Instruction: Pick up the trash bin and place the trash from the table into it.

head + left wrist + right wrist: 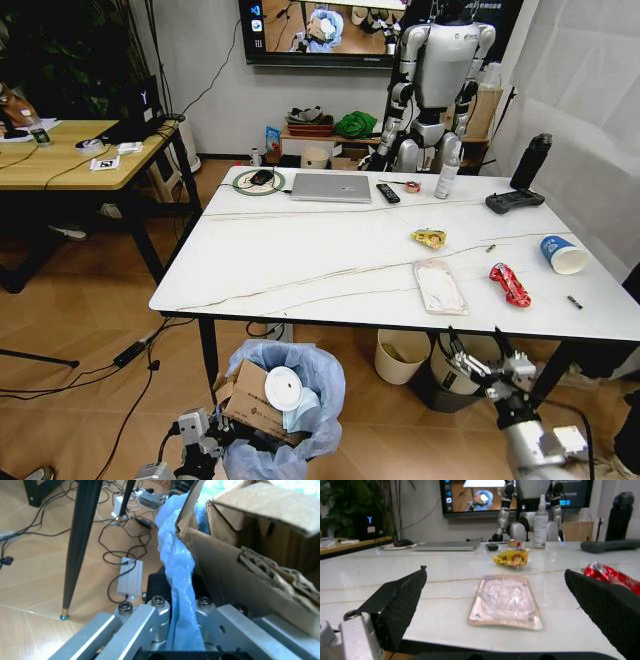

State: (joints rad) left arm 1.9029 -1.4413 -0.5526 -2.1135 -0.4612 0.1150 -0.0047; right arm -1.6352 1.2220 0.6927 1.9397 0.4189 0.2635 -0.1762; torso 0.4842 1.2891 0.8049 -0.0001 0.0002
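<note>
The clear flat pack (440, 287) will lie across the top when I put it in the trash bin, because torn cardboard (257, 400) crams the bin up to its rim.
The trash bin (285, 400), lined with a puffy blue bag (175, 555), sits low in front of the table (300, 260). Torn cardboard (240, 581) and white paper (283, 388) lie inside it. My left gripper (203, 437) is shut on its bag-covered rim, and the left wrist view shows blue plastic pinched in the gripper (180, 605). Trash on the table includes a yellow wrapper (428, 237), a clear flat pack (440, 285), a red wrapper (509, 284) and a blue-white cup (563, 254). My right gripper (478, 348) stands open just below the table's front edge, facing the clear pack (505, 600).
A silver laptop (330, 187), black remote (388, 193), controller (515, 201) and bottles (530, 160) line the table's far side. Under the table stand a cream bin (400, 355) and a grey bin (450, 375). A wooden desk (70, 150) is at left, with cables (130, 352) on the floor.
</note>
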